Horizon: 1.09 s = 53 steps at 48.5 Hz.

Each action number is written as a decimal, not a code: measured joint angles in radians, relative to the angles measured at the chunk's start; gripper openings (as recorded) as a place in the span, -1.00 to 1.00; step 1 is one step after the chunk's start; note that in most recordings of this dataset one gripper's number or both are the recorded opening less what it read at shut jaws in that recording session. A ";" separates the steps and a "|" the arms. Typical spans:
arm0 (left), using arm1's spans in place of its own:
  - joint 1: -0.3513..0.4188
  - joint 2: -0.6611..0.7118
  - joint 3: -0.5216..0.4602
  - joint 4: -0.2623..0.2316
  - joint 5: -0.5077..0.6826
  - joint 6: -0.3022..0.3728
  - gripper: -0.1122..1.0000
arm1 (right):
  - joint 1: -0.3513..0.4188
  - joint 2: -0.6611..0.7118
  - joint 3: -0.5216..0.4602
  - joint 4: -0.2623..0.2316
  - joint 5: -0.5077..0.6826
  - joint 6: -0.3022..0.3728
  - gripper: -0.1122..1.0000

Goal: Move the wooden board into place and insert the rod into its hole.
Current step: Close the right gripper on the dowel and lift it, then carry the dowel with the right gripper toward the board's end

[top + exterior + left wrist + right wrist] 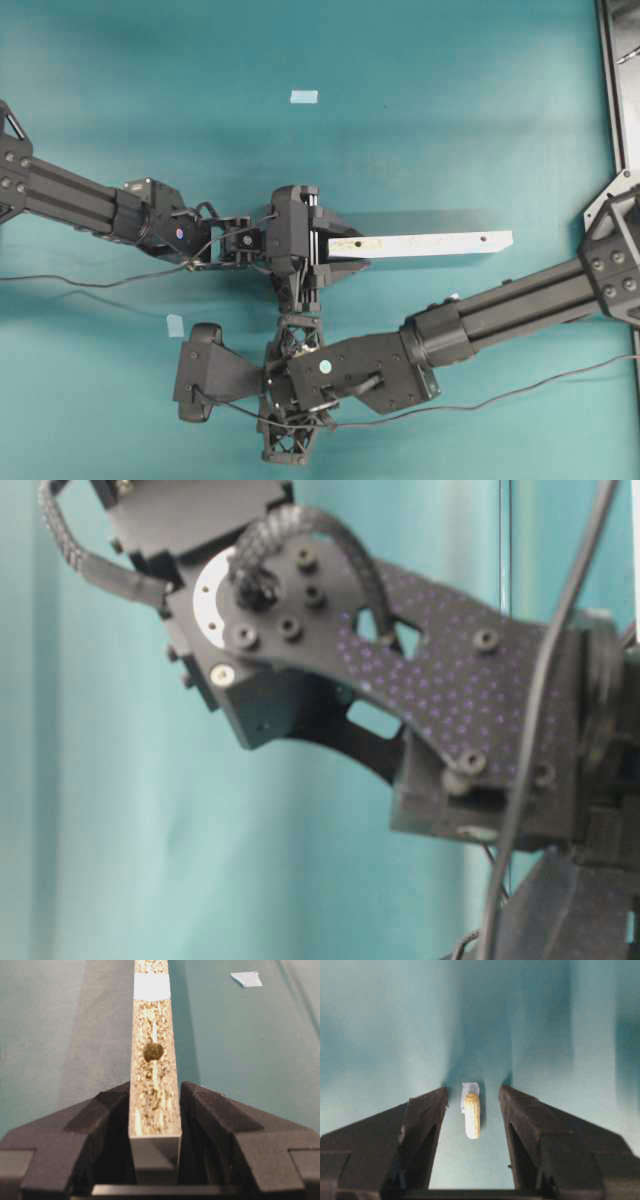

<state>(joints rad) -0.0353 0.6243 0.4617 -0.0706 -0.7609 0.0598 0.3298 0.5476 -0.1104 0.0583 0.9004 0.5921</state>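
The rod [471, 1096] is lying flat on the table between the open fingers, so after I grip and lift it, my right gripper needs to tilt towards level to turn the rod upright for the hole in the board's top.
The wooden board [430, 242] is a long pale plank running left to right in the middle of the teal table. My left gripper [335, 245] is shut on its left end. In the left wrist view the board [153, 1085] sits tight between the fingers [210, 1110], rough chipboard side up, with the hole [153, 1052] just beyond the gripper [155, 1091]. My right gripper [473, 1092] is open, low over the table. The rod [472, 1117] stands upright between its fingers, touching neither, its lower end on a tape square [470, 1089]. In the overhead view the rod is hidden under the right gripper [195, 375].
Light-blue tape squares lie at the back [303, 97] and beside the right gripper [175, 325]; one shows in the left wrist view [246, 979]. A black frame [620, 80] runs along the right edge. An arm's wrist [400, 680] fills the table-level view.
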 measured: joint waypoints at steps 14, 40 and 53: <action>-0.003 0.000 -0.002 -0.002 0.000 -0.002 0.06 | 0.002 0.000 0.000 -0.002 -0.002 0.002 0.10; -0.005 0.000 -0.003 -0.002 0.002 0.000 0.06 | -0.003 -0.002 0.009 -0.008 0.000 0.002 -0.63; -0.005 0.002 -0.005 -0.002 0.005 0.000 0.06 | -0.003 -0.003 0.009 -0.006 -0.002 -0.002 -0.63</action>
<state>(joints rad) -0.0399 0.6259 0.4571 -0.0721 -0.7563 0.0598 0.3267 0.5446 -0.1012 0.0522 0.8989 0.5906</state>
